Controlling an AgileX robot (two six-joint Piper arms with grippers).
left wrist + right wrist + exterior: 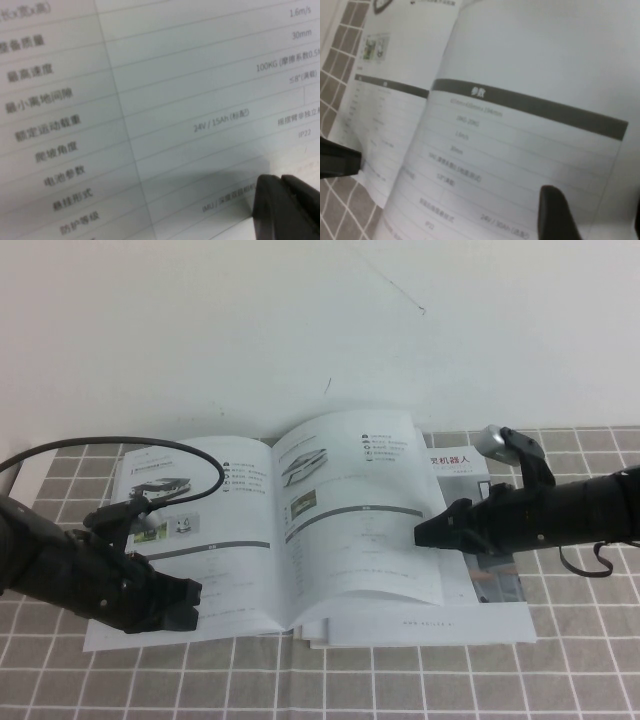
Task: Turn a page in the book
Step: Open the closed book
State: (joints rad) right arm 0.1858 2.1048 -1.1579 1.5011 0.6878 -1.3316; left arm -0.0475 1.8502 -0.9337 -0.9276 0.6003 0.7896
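Note:
The page's outer edge [431,473] is curved up off the stack. I should keep sweeping the page across the book's fold [281,540] with my right gripper until the page tips over.
The book [200,570] lies open on the checked cloth. Its left leaf is flat. The right-hand page [360,510], with a vehicle photo and a grey-bar table, arches up off the stack. My right gripper [422,534] is at that page's outer edge, open. In the right wrist view the page [520,100] fills most of the picture behind the gripper [595,212], with a dark finger [555,215] in front of it at the bottom and the tip of my left gripper at the left edge. My left gripper [188,604] rests shut on the left leaf's near corner. In the left wrist view its fingers meet at the gripper tip [281,180] over the printed table.
A second brochure [455,465] and loose sheets [430,625] lie under the book at the right. A black cable [100,445] loops over the left arm. A grey checked cloth [400,680] covers the table, and a white wall [300,320] stands close behind.

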